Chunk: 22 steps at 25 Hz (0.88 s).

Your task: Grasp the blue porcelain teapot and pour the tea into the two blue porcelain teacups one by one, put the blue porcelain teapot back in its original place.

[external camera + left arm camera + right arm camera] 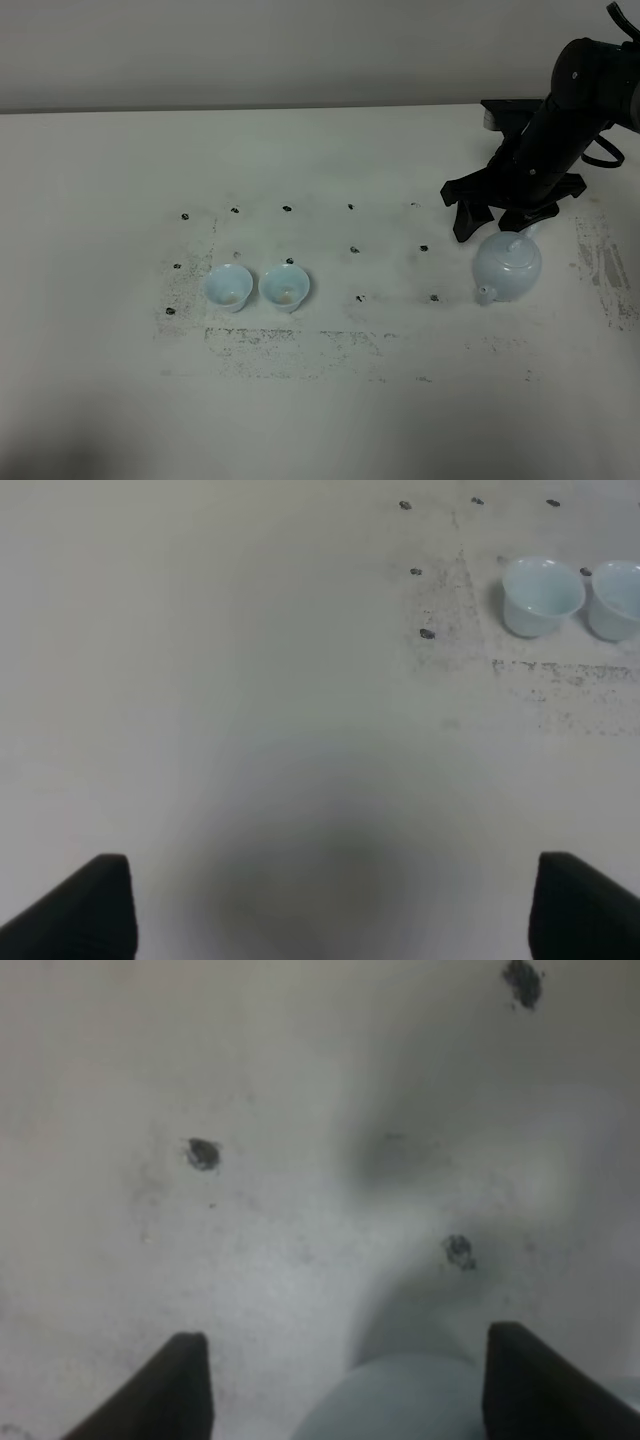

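The teapot's spout (487, 294) faces the front. My right gripper should move back to the handle's side (532, 230) and turn the teapot's spout toward the teacups before it grips.
The blue porcelain teapot (508, 266) stands on the white table at the right, its spout toward the front. Its top edge shows in the right wrist view (400, 1405). My right gripper (493, 222) is open just behind and above the teapot, close to its handle. In the right wrist view my right gripper (350, 1390) has its fingers apart on either side of the pot's top. The two blue porcelain teacups (228, 287) (285, 287) stand side by side at centre left, also in the left wrist view (541, 595) (615, 602). My left gripper (330, 910) is open and empty over bare table.
Small dark marks (356, 250) dot the white table (330, 420) in rows between the cups and the teapot. The table's far edge (250, 108) meets a pale wall. The right arm (575, 100) reaches in from the upper right.
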Available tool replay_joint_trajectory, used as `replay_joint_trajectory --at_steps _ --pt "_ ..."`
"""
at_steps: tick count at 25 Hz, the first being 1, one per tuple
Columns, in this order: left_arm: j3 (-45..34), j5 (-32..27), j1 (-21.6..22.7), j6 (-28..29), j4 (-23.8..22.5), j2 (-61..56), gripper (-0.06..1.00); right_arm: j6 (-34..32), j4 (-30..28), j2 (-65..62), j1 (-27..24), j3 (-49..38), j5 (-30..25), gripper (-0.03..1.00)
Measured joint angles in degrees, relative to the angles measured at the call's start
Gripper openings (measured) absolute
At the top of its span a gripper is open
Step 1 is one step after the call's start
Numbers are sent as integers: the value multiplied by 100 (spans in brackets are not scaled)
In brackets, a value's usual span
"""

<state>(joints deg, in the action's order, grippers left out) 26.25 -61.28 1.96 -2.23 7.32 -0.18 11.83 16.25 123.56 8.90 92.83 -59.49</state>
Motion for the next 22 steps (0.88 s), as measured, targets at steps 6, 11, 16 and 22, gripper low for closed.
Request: replay_joint_trajectory --at_steps 6,11,16,22 --pt "0 0 0 0 0 0 76 612 188 -105 0 157 162 55" --pt "0 0 0 0 0 0 76 1604 -211 -396 0 397 410 55" --pt "0 0 0 0 0 0 76 1926 -674 -256 0 402 448 55" --pt "0 0 0 0 0 0 76 1967 -1059 61 -20 402 843 55"
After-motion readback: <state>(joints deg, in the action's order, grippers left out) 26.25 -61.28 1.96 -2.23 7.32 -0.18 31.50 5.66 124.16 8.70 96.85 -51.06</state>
